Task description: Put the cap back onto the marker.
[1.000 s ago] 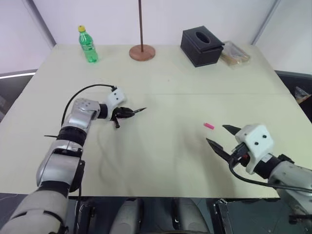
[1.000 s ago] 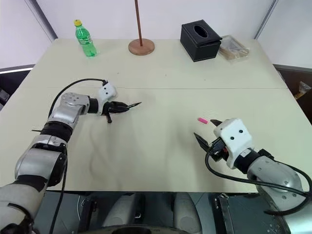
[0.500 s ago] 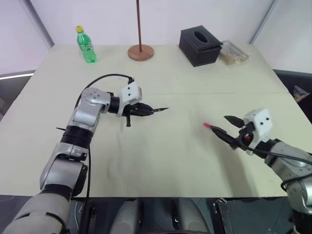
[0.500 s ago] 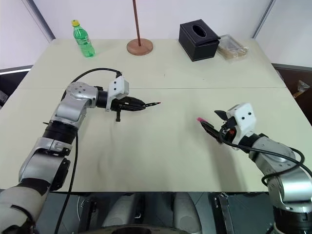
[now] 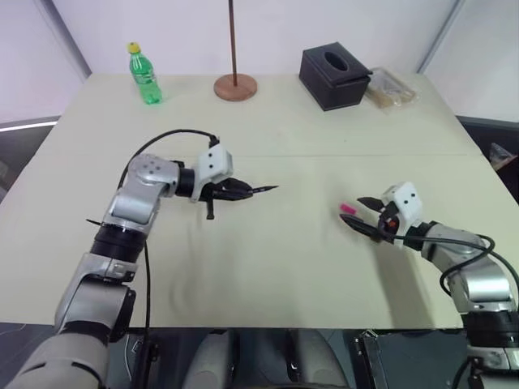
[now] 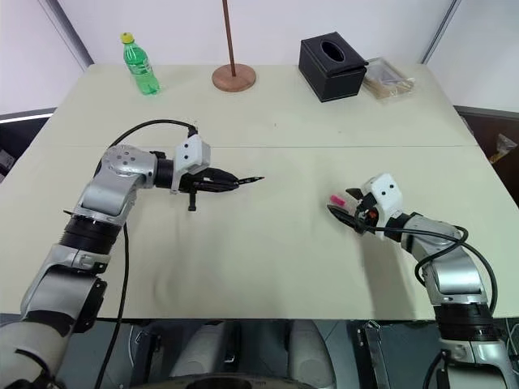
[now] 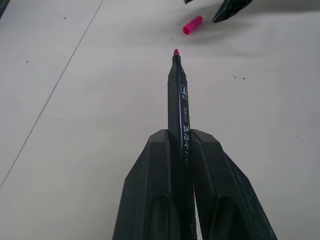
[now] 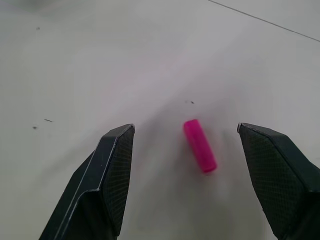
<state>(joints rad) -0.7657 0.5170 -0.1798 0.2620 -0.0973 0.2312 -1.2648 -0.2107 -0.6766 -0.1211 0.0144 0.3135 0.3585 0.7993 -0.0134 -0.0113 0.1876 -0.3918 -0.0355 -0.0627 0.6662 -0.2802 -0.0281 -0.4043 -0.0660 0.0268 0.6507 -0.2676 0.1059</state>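
My right gripper is about to close on the cap [image 5: 348, 208], which it will later push onto the marker. The marker's tip [image 5: 274, 187] is slim and tapered, so I expect the cap to slide straight over and stay on.
The cap [image 8: 199, 145] is a tiny bright pink tube lying on the table [image 5: 268, 267] at the right. My right gripper [image 8: 185, 127] is open and low over the table, one finger on each side of the cap without touching it; the cap [image 5: 347, 209] sits just at its fingertips. My left gripper [image 5: 243, 188] is shut on the marker [image 7: 179, 95], a thin black pen whose bare pink tip points right toward the cap [image 7: 192, 25]. The marker [image 5: 261, 189] is held above the table, left of centre, well apart from the cap.
At the table's far edge stand a green bottle [image 5: 144, 74], a round wooden stand base with a pole [image 5: 236, 86], a black tissue box [image 5: 335, 77] and a clear packet [image 5: 393, 87]. A black cable loops over my left arm.
My right gripper has moved forward and down until its open fingers flank the cap. My left gripper has carried the marker up and to the right, toward the table's middle.
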